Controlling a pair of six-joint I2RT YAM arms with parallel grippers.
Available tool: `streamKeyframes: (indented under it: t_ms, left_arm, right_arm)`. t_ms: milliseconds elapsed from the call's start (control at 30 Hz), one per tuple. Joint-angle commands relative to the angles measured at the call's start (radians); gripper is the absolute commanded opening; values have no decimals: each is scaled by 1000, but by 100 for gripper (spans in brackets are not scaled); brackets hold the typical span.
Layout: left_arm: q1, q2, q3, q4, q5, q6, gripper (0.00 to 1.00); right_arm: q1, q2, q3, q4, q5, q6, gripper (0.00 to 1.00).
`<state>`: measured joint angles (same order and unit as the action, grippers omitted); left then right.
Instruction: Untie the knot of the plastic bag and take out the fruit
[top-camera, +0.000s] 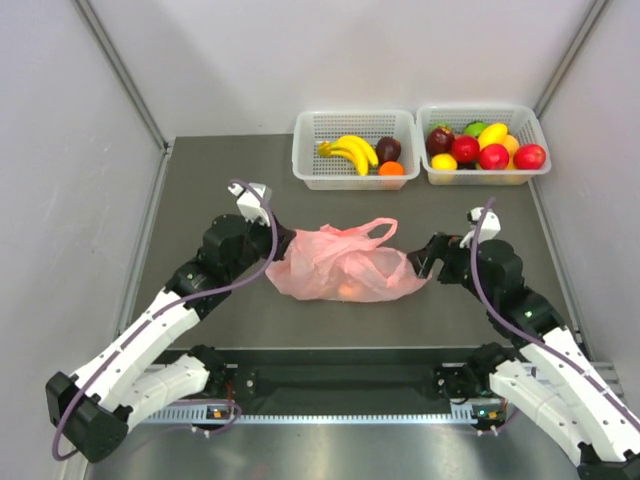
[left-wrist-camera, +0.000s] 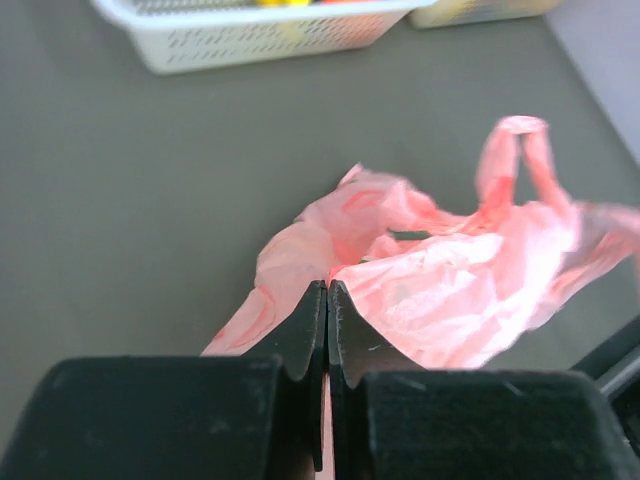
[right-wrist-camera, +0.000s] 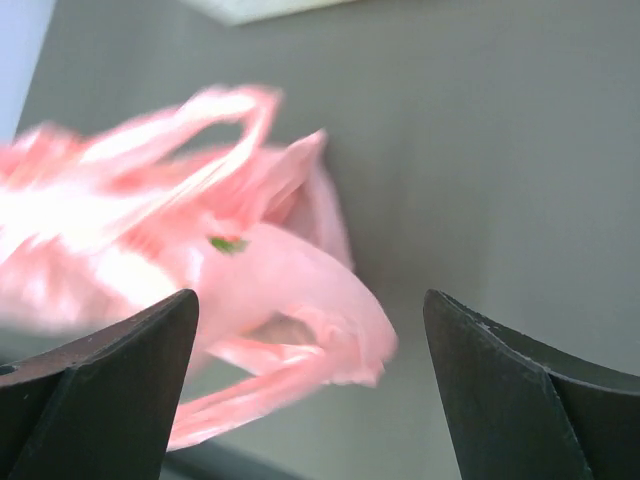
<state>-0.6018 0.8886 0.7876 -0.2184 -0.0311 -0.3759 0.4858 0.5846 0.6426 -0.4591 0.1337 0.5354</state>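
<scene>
The bag's edge (top-camera: 287, 270) is pinched in my left gripper away from the handle loop. Next, my left gripper opens and grabs the bag's rim while my right gripper holds the handle's tip (top-camera: 408, 282).
The pink plastic bag (top-camera: 335, 262) lies crumpled at the middle of the table. One handle loop (top-camera: 380, 229) stands up at its back; I cannot pick out a knot. An orange tint of fruit (top-camera: 350, 290) shows through the plastic, and a green stem shows in the right wrist view (left-wrist-camera: 405, 235). My left gripper (top-camera: 283, 246) is shut on the bag's left edge (left-wrist-camera: 300, 250), with pink film between the fingers. My right gripper (top-camera: 425, 262) is open at the bag's right end. In the right wrist view the bag's tip (right-wrist-camera: 340, 320) lies between the spread fingers, untouched.
A white basket (top-camera: 300, 160) at the back holds bananas (top-camera: 350, 152), a dark fruit and an orange one. A second white basket (top-camera: 480, 108) to its right holds several fruits. Grey walls close in on both sides and behind.
</scene>
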Motion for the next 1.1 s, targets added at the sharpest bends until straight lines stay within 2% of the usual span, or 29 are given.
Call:
streamKeyframes:
  t_ms: [0,67,200,267,367,400,500,667,800,900,1000,1067]
  left_arm:
    - [4,47,85,172,101,69,0]
    - [4,78,124,174,141,95,0]
    - [4,81,136,195,285,123,0]
    - [4,72,128,189,344,124,0]
    - [4,47,101,179,379,121,0]
    - [4,39,93,175,378,121,0]
    - [4,3,58,150,341,117,0]
    - [4,-45,35,93,229,117,0]
    - [4,-60,6,67,204,88,0]
    - [4,-76,-23,67,204,68,0]
    - [4,-99,-57,68,230,34,0]
    - [4,-129,-76,77,258,16,0]
  right_arm:
    - [-10,-5,84,16,-313,-169,94]
    - [-9,-11,110,4,-304,-202,95]
    - [-10,-16,158,-47,-184,-251,98]
    - [-9,10,181,-46,-222,-302,99]
    - [-9,141,228,-93,-253,-333,97]
    - [-9,209,235,-104,-253,-336,96]
    - [-3,282,230,-109,-293,-330,89]
    - [74,262,167,-61,-339,-322,87]
    - [143,261,134,-49,-316,-289,88]
    - [180,299,115,-32,-277,-256,86]
    - [214,363,117,-39,-145,-218,75]
    - [223,414,127,-47,-14,-180,55]
